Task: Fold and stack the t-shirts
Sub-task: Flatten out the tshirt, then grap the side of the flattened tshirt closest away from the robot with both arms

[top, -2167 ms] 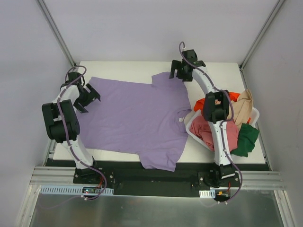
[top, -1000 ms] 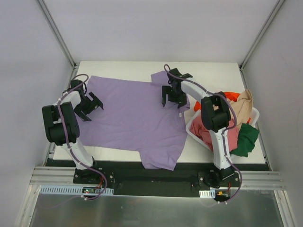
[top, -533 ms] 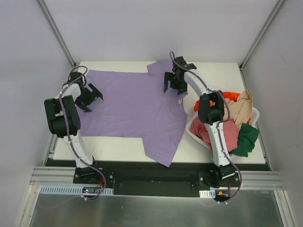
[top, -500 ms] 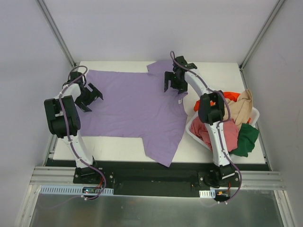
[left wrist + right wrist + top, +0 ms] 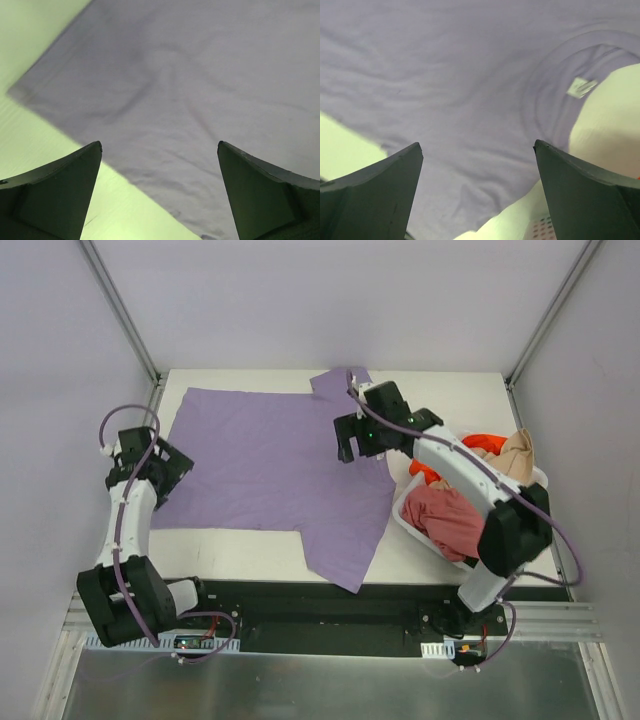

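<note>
The near sleeve [image 5: 342, 552] reaches out from the lavender t-shirt's near side [image 5: 245, 522]. The sleeve will come along onto the t-shirt when I fold that side over.
The lavender t-shirt [image 5: 270, 460] lies spread flat on the white table, one sleeve at the far edge and the other hanging over the near edge. My left gripper [image 5: 166, 476] is open and empty over the shirt's left hem; the left wrist view shows the hem corner [image 5: 165, 90] off to the left, beyond the left finger. My right gripper [image 5: 351, 443] is open and empty above the shirt beside the collar [image 5: 570, 70], seen below my gripper [image 5: 477, 144]. Dusty pink [image 5: 445, 515], orange-red [image 5: 482, 444] and beige [image 5: 516, 452] shirts lie in the basket. The dark green shirt is hidden.
The white plastic basket [image 5: 401, 504] stands at the table's right edge, right of the lavender shirt, and its mesh wall shows in the right wrist view [image 5: 545, 231]. My right arm reaches across over the basket. Bare table [image 5: 220, 545] shows along the near edge.
Both grippers have drawn back toward the near side and are open. The lavender shirt now lies flatter and farther back than two seconds ago. The right arm has swung out over the basket.
</note>
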You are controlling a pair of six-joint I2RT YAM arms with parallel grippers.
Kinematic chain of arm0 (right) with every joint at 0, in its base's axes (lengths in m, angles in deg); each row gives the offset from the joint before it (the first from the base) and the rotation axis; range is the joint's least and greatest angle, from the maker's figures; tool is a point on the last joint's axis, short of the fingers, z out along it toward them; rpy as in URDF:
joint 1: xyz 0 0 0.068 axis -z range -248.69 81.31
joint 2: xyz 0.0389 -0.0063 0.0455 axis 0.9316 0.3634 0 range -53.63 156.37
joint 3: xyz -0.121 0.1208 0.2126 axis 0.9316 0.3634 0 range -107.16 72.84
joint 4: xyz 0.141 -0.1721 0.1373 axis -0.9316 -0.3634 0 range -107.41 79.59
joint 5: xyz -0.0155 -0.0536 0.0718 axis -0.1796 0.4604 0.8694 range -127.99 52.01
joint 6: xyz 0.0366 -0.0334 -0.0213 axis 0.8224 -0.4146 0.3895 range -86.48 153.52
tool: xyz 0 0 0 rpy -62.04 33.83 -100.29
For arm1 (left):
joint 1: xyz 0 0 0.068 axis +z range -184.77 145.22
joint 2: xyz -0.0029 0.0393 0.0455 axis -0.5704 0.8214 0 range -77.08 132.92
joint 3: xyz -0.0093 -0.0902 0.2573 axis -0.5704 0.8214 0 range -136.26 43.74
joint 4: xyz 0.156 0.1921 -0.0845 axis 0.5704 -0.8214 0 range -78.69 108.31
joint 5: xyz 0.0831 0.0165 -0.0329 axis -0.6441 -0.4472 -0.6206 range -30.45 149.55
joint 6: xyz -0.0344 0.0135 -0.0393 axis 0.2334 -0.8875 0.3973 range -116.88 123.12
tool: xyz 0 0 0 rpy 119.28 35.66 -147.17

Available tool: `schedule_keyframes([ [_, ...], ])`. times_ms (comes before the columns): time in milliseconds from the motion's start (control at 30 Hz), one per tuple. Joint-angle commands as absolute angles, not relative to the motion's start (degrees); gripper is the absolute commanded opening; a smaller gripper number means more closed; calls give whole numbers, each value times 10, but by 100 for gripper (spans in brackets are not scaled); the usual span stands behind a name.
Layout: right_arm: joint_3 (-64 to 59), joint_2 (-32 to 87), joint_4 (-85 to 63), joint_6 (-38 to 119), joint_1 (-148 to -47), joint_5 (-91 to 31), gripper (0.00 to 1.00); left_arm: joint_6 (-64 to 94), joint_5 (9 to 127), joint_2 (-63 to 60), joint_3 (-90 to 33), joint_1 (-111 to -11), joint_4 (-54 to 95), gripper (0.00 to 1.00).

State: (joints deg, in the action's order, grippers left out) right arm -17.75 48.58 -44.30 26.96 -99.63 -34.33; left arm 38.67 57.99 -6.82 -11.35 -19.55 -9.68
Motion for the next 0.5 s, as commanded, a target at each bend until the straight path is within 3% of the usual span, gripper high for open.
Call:
schedule_keyframes([
  [0, -32, 363, -363, 292, -1032, -353, 96, 445, 516, -97, -12, -137, -139, 98],
  [200, 71, 268, -369, 323, -1056, -322, 96, 467, 448, -87, 34, -70, -123, 89],
  [333, 103, 240, -385, 333, -1058, -303, 96, 441, 522, -26, 37, 11, -79, 77],
  [467, 111, 239, -396, 334, -1060, -308, 96, 421, 572, 11, 21, 30, -59, 65],
])
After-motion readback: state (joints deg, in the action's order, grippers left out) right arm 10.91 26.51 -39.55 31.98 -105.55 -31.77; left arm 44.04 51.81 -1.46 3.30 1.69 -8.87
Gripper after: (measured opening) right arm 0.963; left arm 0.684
